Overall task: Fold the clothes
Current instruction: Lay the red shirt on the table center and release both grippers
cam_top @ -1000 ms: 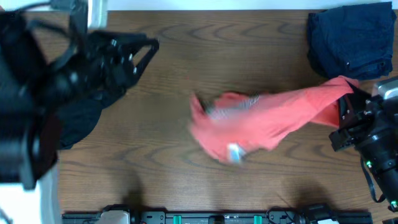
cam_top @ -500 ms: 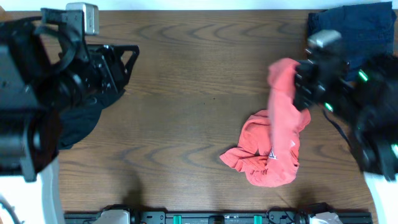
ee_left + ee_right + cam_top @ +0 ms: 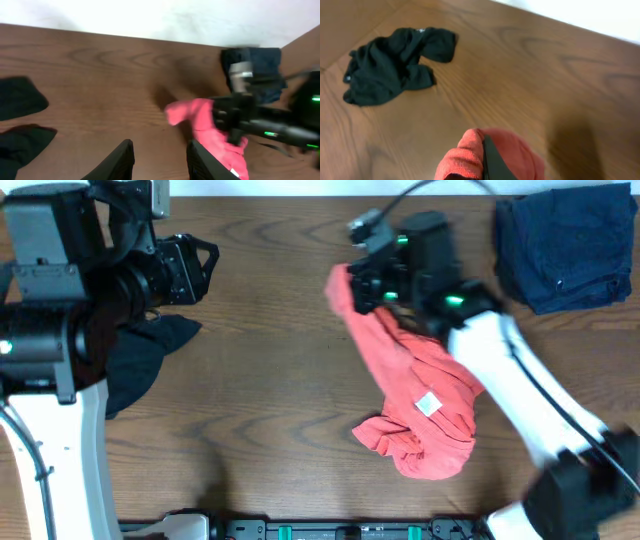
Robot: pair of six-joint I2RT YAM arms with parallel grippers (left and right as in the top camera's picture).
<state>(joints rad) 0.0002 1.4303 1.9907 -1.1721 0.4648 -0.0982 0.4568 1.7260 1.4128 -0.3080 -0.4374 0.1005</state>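
Next, I lay (image 3: 268, 335) the red garment's lifted end (image 3: 340, 290) closer with my right gripper before my left gripper takes it, because that end is far from my open left gripper.
A red garment (image 3: 420, 395) lies partly bunched on the wooden table, its lower part heaped at the front. My right gripper (image 3: 362, 288) is shut on the garment's upper end and holds it lifted; in the right wrist view the red cloth (image 3: 470, 155) wraps over one dark finger (image 3: 492, 165). The garment also shows in the left wrist view (image 3: 210, 132). My left gripper (image 3: 159, 162) is open and empty above bare table, far left of the red garment. In the overhead view the left gripper (image 3: 200, 265) sits at the back left.
A black garment (image 3: 140, 360) lies crumpled at the left, partly under my left arm; it also shows in the right wrist view (image 3: 395, 62). A folded dark navy garment (image 3: 565, 245) sits at the back right corner. The table's front edge has a rail.
My right gripper has swung from the right side toward the table's back middle, dragging the red garment's end with it. The garment went from spread sideways to heaped. The left arm drew back left.
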